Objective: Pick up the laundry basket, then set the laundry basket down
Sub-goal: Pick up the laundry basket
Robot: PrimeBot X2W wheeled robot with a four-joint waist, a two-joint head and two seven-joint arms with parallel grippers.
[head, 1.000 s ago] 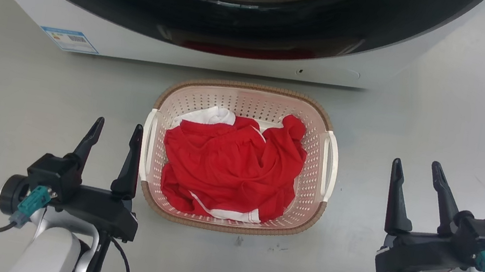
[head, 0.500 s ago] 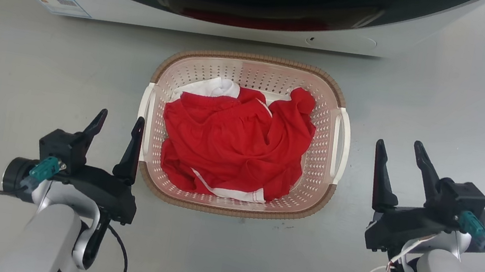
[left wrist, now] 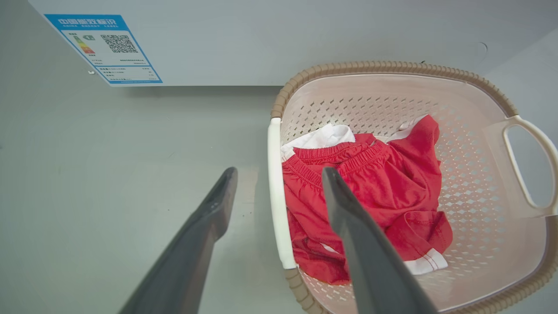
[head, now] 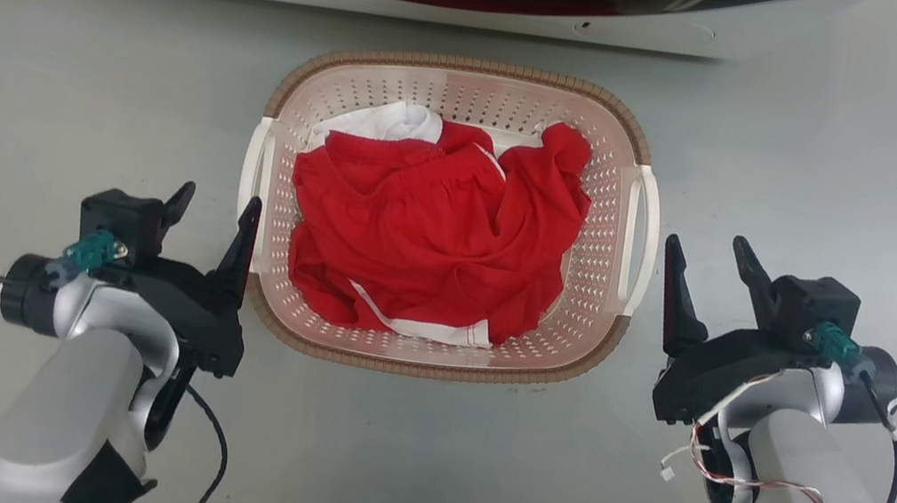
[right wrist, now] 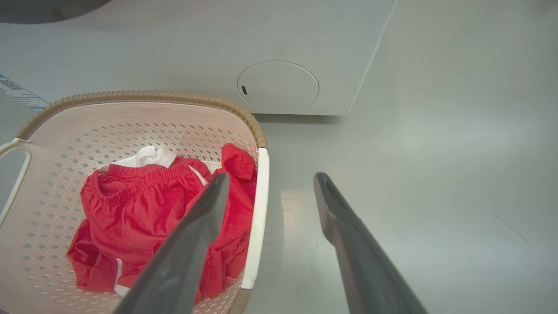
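My gripper will lift the laundry basket [head: 450, 218] nearly level and its handles will stay fixed, because the white handles run straight into the brown rim [head: 267, 121].
The laundry basket [head: 470, 67] stands on the grey floor in front of the washer, with red and white clothes [head: 434, 231] inside. My left gripper [head: 216, 199] is open just outside the basket's left white handle [head: 251, 166], its inner finger close against it. In the left wrist view that handle [left wrist: 274, 183] lies in line between the open left gripper [left wrist: 279, 172] fingers. My right gripper [head: 706, 243] is open a short way outside the right handle [head: 648, 229]. The right wrist view shows this handle [right wrist: 260, 183] between the open right gripper [right wrist: 271, 175] fingers.
The white washer [head: 450, 13] with its dark door stands right behind the basket, a blue label [left wrist: 104, 48] at its lower left and a round cover [right wrist: 278, 85] at its lower right. Grey floor [head: 875, 175] spreads to both sides. Loose cables hang from both wrists.
The camera has tilted down, so washer and basket sit higher in the picture. Both grippers have drawn in toward the basket's handles, the right one most, and stayed open.
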